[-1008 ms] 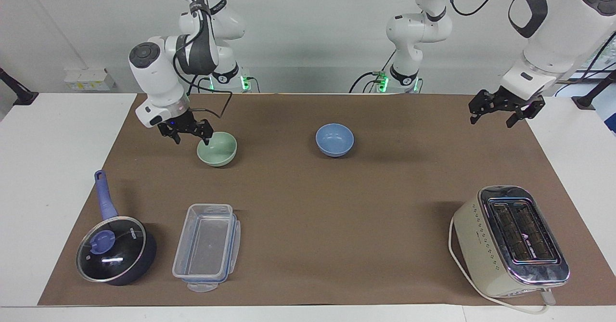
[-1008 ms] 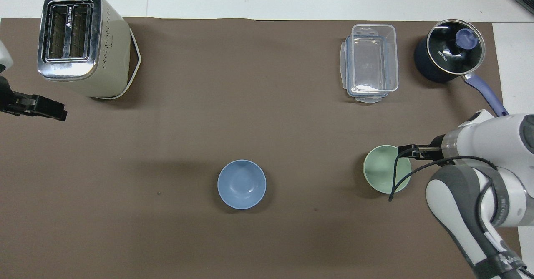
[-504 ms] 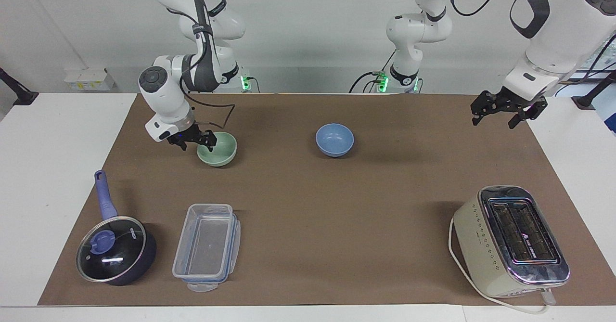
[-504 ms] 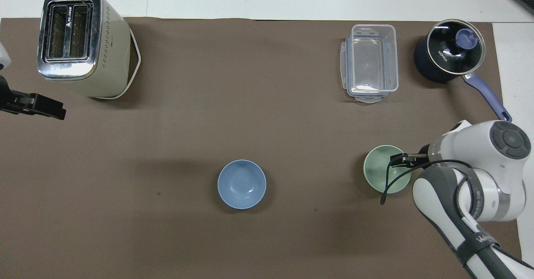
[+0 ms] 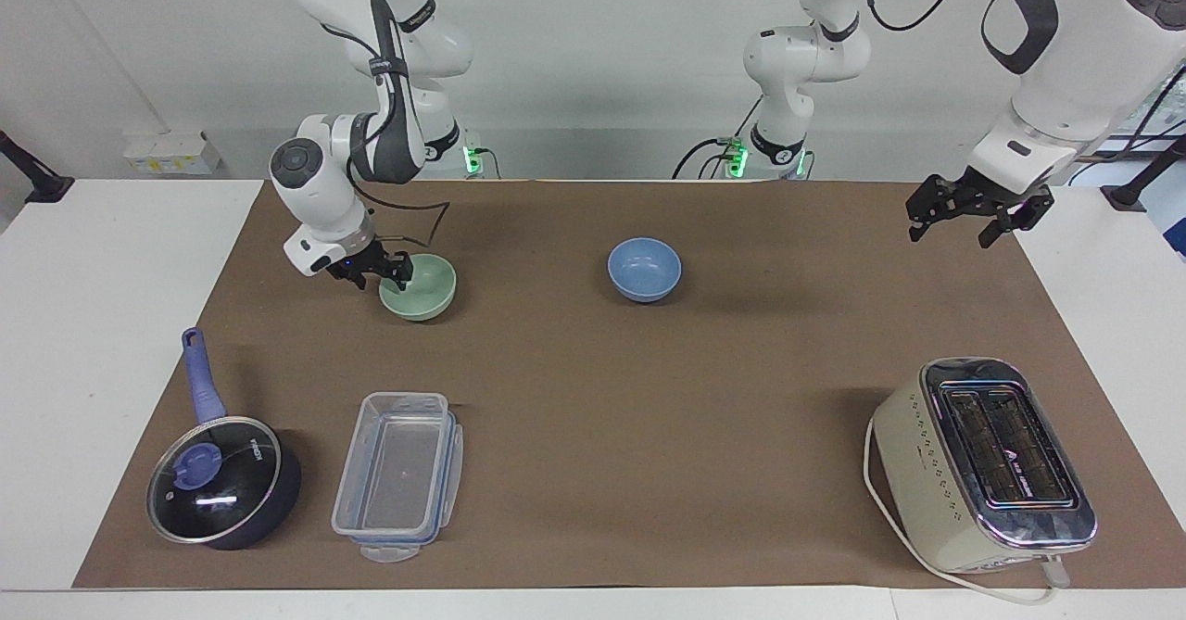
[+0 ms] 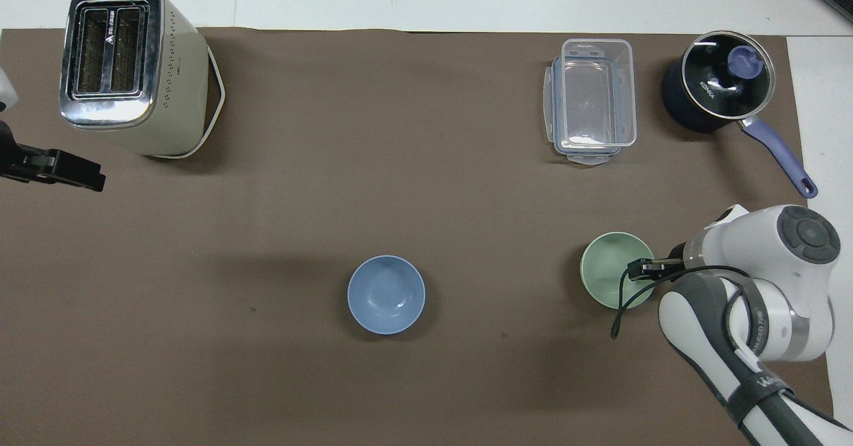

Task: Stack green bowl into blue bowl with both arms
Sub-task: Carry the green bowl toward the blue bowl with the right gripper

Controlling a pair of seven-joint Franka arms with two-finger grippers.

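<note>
The green bowl (image 6: 609,267) should cover the blue bowl from view from above when the robot lowers it in, because the blue bowl's rim (image 6: 386,257) looks just as wide.
The green bowl (image 5: 419,286) stands on the brown mat toward the right arm's end; it also shows in the overhead view (image 6: 610,270). My right gripper (image 5: 378,274) is low at the bowl's rim on the side toward the table's end, closing, with one finger inside the rim and one outside; it also shows in the overhead view (image 6: 644,268). The blue bowl (image 5: 644,269) stands empty near the mat's middle, level with the green bowl, and shows in the overhead view (image 6: 386,294) too. My left gripper (image 5: 964,215) waits open in the air over the mat's edge at the left arm's end.
A cream toaster (image 5: 984,464) stands farther from the robots at the left arm's end. A clear plastic box (image 5: 398,474) and a dark blue lidded saucepan (image 5: 222,479) stand farther from the robots than the green bowl.
My right gripper has come down from above the green bowl's rim to sit at the rim. The left arm has barely moved. Both bowls stay put.
</note>
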